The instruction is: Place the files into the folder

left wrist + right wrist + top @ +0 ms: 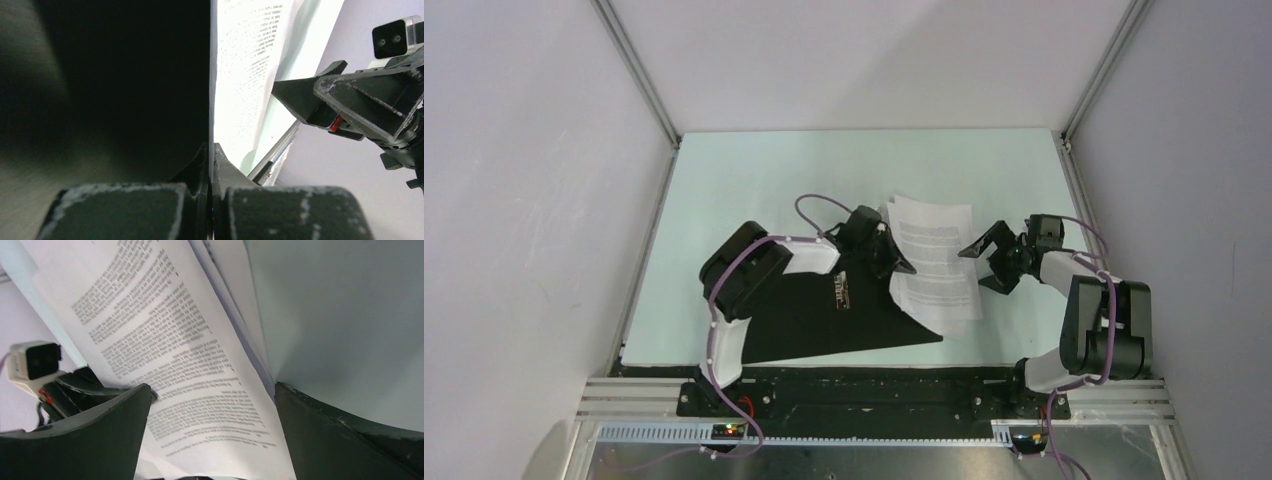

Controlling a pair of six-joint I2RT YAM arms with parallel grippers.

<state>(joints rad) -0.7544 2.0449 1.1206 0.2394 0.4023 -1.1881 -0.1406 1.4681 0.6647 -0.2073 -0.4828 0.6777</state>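
Note:
The files [936, 262] will bend and separate into loose layers when the robot lifts them between both grippers, because the thin sheets lie with staggered edges [236, 302].
The files [936, 262] are white printed sheets lying at mid-table, their left part over the right corner of the folder [804, 320]. The folder lies open with its black inside up and its metal clip [842, 292] showing. My left gripper [900, 266] is shut on the files' left edge. In the left wrist view the thin white edge runs between the closed fingers of the left gripper [211, 152], with the files [245, 75] on one side and the dark folder [125, 75] on the other. My right gripper [984, 268] stands open at the files' right edge. In its own view the right gripper [212, 405] has the files [175, 355] between its spread fingers [100, 435].
The pale green table [774, 180] is walled by white panels with metal rails [639, 70] at the corners. The black base rail [874, 385] runs along the near edge. The right arm's elbow [1109, 330] stands at the front right.

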